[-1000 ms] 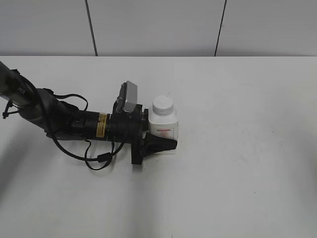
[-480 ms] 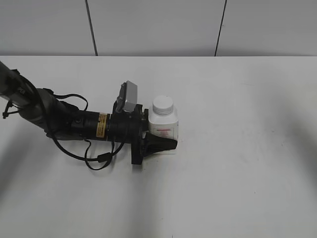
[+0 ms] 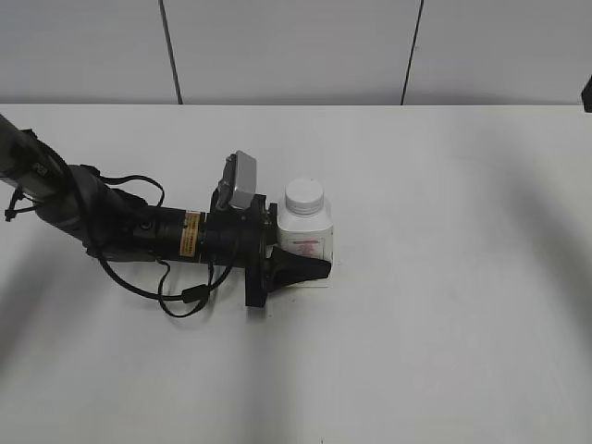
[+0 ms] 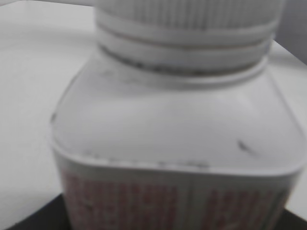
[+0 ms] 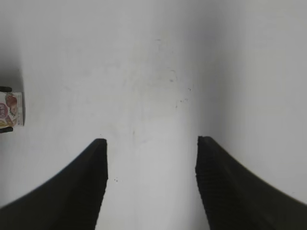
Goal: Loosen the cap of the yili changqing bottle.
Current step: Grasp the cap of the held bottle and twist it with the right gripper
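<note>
My right gripper needs to reach and grasp the white cap point(image 3: 304, 194) next, which sits as a separate round piece over the bottle's neck point(image 3: 304, 214), so the cap can be twisted loose and will come off in one piece.
The yili changqing bottle point(image 3: 305, 236), white and squarish with a red-printed label, stands upright on the white table point(image 3: 444, 305). Its round white cap point(image 3: 304, 194) sits on the neck. My left gripper point(image 3: 318, 246) lies low on the table and is shut on the bottle's lower body; one black finger point(image 3: 301, 269) shows in front, the other is hidden behind. In the left wrist view the bottle point(image 4: 172, 124) fills the frame, blurred, with the ribbed cap point(image 4: 187, 12) at the top. My right gripper point(image 5: 151, 143) is open and empty over bare table; the bottle's label edge point(image 5: 12, 109) shows far left.
The left arm and its looped black cables point(image 3: 176, 287) lie on the table left of the bottle. A grey panelled wall point(image 3: 296, 51) stands behind the table. A dark bit of the right arm point(image 3: 587, 92) shows at the right edge.
The bottle and left gripper have not moved. A dark bit of the right arm has come into the exterior view at the upper right edge, and soft shadows have shifted on the table.
</note>
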